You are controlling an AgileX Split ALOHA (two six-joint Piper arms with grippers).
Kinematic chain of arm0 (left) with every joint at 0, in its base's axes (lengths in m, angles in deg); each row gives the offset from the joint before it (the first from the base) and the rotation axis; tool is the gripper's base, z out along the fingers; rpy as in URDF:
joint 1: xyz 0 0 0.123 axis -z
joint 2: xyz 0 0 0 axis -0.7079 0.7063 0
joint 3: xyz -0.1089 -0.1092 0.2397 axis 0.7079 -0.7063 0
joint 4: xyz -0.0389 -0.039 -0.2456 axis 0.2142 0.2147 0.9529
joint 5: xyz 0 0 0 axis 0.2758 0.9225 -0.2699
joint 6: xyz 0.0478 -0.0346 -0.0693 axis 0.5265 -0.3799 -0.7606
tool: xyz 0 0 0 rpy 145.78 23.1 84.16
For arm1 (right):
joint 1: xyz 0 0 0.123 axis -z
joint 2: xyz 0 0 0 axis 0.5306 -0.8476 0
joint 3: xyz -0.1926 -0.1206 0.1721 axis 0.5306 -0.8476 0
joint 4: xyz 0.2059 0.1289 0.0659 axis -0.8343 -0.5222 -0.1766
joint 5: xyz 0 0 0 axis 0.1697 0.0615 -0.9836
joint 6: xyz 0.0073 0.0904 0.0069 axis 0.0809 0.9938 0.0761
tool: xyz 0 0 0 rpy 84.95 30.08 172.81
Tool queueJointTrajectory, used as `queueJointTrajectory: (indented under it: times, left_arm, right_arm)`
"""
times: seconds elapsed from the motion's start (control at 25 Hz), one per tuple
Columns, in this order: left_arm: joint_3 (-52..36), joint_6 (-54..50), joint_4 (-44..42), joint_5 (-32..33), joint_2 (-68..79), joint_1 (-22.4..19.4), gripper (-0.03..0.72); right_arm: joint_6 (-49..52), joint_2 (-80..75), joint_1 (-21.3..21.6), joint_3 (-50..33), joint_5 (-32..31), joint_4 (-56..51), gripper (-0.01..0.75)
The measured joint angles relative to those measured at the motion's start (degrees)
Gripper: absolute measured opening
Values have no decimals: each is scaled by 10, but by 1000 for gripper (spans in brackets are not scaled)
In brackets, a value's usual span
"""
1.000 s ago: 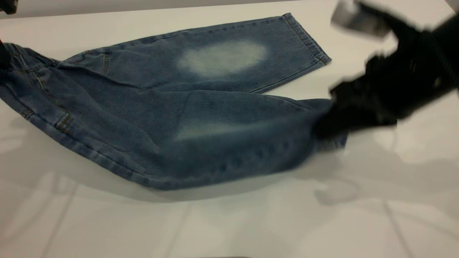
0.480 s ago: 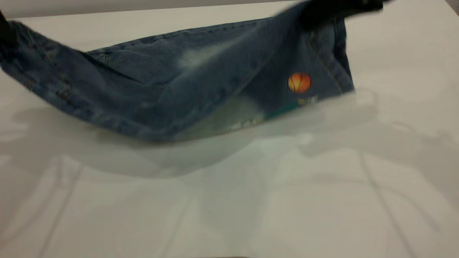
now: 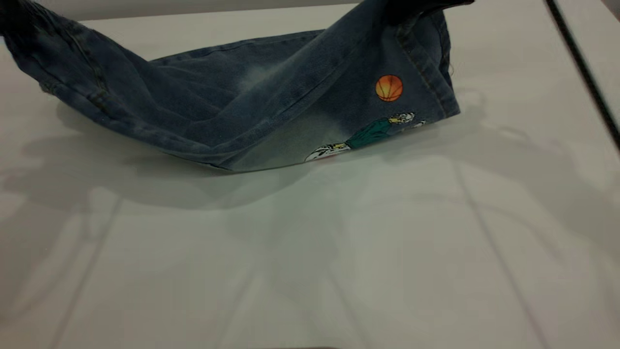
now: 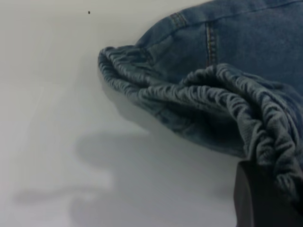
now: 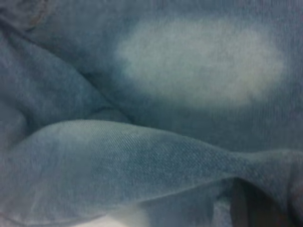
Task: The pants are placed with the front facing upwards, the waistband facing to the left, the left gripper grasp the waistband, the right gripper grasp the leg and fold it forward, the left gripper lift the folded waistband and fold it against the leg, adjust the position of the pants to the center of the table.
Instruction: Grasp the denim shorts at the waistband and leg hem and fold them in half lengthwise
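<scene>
My right gripper should keep bringing the hem forward until it lies over the flat leg, then release, as the other leg (image 3: 250,61) lies flat behind the raised leg (image 3: 354,87).
The blue denim pants (image 3: 218,111) hang in a sagging fold, lifted at both ends over the white table (image 3: 310,252). At the upper left corner of the exterior view my left gripper (image 4: 272,187) is shut on the gathered waistband (image 4: 213,94), which drapes over its dark finger (image 4: 260,203). My right gripper (image 3: 419,6) is at the top edge, shut on the hem of the leg (image 3: 402,68). The leg's back faces the camera, showing an orange ball (image 3: 389,88) and a cartoon player. The other leg lies flat behind, partly hidden. In the right wrist view, denim with a pale knee patch (image 5: 199,66) fills the frame.
A dark cable (image 3: 581,68) runs diagonally across the table's far right corner. The table's far edge (image 3: 193,12) passes just behind the pants. Bare white tabletop stretches in front of the pants.
Both grippers rose, lifting the near side of the pants. The right gripper carried the near leg up and toward the far leg, turning its printed back into view.
</scene>
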Motion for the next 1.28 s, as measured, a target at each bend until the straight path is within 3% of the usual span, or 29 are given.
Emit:
queueJointTrajectory:
  times: [0.64,1.28]
  left_arm:
    - [0,-118,28,-229,152,0,62]
    - [0,-186,282,-377,199,0,62]
  right_arm:
    - [0,-115,5,152,54,-2,28]
    - [-22,-178,8,226,118,-34,28]
